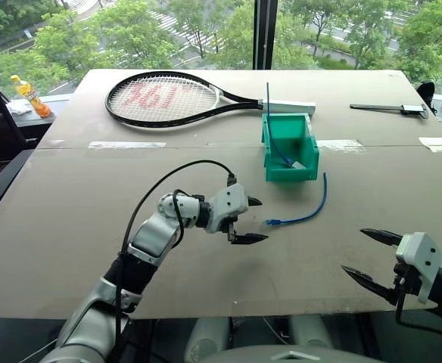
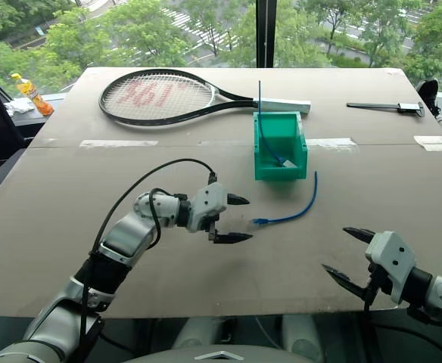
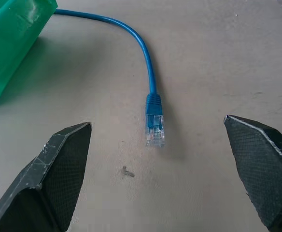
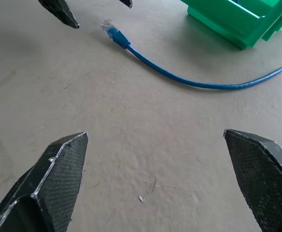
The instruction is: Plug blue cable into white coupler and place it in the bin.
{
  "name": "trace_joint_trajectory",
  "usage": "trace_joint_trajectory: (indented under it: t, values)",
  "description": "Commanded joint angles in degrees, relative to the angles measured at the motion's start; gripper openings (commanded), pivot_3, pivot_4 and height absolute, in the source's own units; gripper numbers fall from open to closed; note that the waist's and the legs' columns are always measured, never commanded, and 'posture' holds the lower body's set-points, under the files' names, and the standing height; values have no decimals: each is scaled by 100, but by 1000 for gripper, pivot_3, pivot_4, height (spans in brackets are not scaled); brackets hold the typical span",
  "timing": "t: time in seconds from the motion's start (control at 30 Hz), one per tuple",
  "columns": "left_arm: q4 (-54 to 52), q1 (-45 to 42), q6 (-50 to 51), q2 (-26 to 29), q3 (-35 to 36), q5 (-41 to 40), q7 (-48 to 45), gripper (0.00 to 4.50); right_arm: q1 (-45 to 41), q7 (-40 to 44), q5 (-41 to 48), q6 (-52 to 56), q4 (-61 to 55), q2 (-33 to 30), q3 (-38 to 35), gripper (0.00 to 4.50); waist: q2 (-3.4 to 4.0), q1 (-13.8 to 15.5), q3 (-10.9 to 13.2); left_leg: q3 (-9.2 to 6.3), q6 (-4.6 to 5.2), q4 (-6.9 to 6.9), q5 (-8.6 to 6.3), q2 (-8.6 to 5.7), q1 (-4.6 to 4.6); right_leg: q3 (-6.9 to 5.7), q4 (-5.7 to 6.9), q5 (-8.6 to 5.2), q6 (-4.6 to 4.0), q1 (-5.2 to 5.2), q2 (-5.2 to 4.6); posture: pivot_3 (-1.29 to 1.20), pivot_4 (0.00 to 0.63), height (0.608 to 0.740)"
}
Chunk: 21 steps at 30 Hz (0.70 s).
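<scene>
The blue cable keeps one smooth arc [image 1: 306, 217], so I expect its free tail [image 1: 325, 186] to stick up in a curve when the robot lifts the cable by the plug.
The blue cable [image 1: 312, 214] lies curved on the grey table just in front of the bin [image 1: 268, 151], its clear plug [image 3: 154, 129] pointing left. My left gripper [image 1: 264, 219] is open and hovers right at the plug, one finger on each side and not touching it. Lower right, near the table's front edge, my right gripper [image 1: 353, 249] stands open and empty, a hand's width from the cable. The teal bin is upright with its low lip toward me. A small whitish piece [image 2: 287, 161] rests inside it; whether that is the white coupler I cannot tell.
A straight blue cable [image 1: 269, 106] stands upright out of the bin. A black tennis racket [image 1: 168, 98] lies behind it at the table's back. A thin black tool [image 1: 387, 108] is at the back right, and an orange bottle [image 1: 30, 94] stands off the left edge.
</scene>
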Motion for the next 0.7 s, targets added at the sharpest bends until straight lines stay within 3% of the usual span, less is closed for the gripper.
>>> trace_joint_trajectory:
  t: [0.03,0.17,0.3,0.43,0.57,0.7]
  values:
    - [204,-152,-258,-137,-159,220,-54,3703,95,-266,18,-149,-270,27,-134,4500,2,8,-1,2,0,0,0,0,1,3,0,0,0,0,-1,0,150,740]
    - [310,-122,-423,-178,-261,349,-158,1722,219,-488,50,-112,-408,51,-77,4500,1,15,-1,0,1,-1,-1,-1,-4,2,-2,0,-1,-1,-3,0,150,740]
    - [260,-105,-509,-180,-268,361,-214,105,314,-807,303,343,-692,162,-8,4500,1,17,-1,-5,2,-1,-2,-2,-7,-2,-3,0,-2,-1,-6,0,150,740]
    - [23,-47,-881,-305,-16,7,-317,26,210,-1381,1067,1401,-1054,380,69,4500,1,18,-1,-7,2,0,-2,-1,-7,-3,-3,-1,-3,-1,-12,0,150,740]
    - [-364,-163,-1440,-580,538,-643,-358,26,-69,-2353,2981,2778,-1463,758,224,4500,1,20,0,-15,2,0,-2,2,-13,1,-4,12,-25,-3,-42,0,150,740]
    - [-453,-323,-1576,-811,794,-782,-133,26,-784,-3500,3991,3221,-1562,1127,523,4500,1,12,-1,-25,2,1,-2,1,-16,-3,-4,13,-25,-3,-46,0,150,740]
